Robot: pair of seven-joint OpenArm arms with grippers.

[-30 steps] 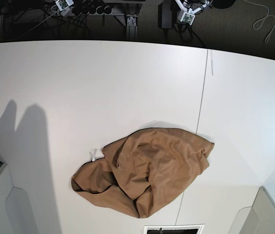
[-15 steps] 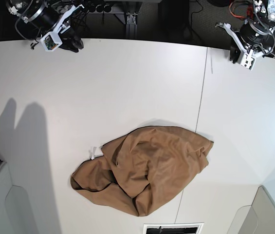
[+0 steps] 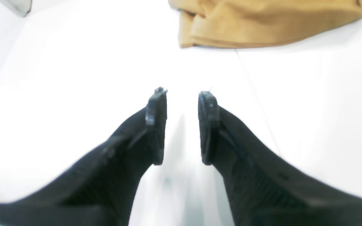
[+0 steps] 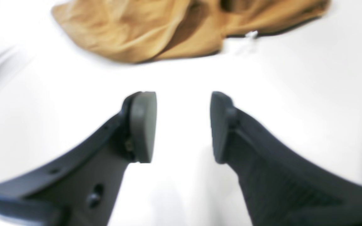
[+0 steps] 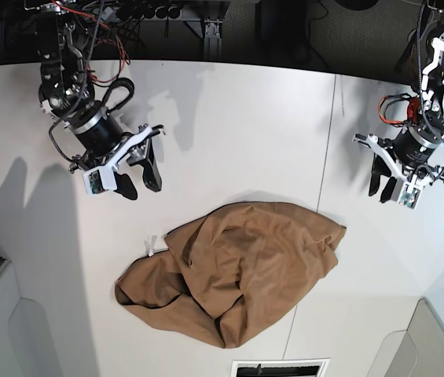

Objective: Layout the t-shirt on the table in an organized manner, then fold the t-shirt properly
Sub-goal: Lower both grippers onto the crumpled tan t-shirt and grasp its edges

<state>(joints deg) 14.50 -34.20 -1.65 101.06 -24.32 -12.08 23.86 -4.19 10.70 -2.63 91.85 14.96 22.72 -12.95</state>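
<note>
Deep folds (image 5: 220,302) are bunching up loose cloth. The tan t-shirt (image 5: 273,247) will spread out much wider than its heap when I pull its edges apart.
The tan t-shirt (image 5: 237,271) lies crumpled in a heap on the near middle of the white table (image 5: 229,126), its small white tag (image 5: 152,250) at its left edge. My right gripper (image 5: 139,188) hovers open over bare table beyond the heap's left side. The right wrist view shows that gripper (image 4: 182,97) empty, with the t-shirt (image 4: 156,28) and tag (image 4: 251,34) ahead. My left gripper (image 5: 382,192) hangs open to the right of the heap. In the left wrist view the gripper (image 3: 182,94) holds nothing, and the t-shirt (image 3: 262,22) lies ahead of it.
A thin dark seam (image 5: 328,149) crosses the table and runs under the shirt. Grey-white bins stand at the near left corner (image 5: 1,330) and near right corner (image 5: 430,345). A dark slot (image 5: 279,367) sits at the near edge. Cables and frames lie beyond the far edge.
Both arms have come in from the far edge toward the shirt, one on each side, and their jaws now stand wider apart. The shirt has not moved.
</note>
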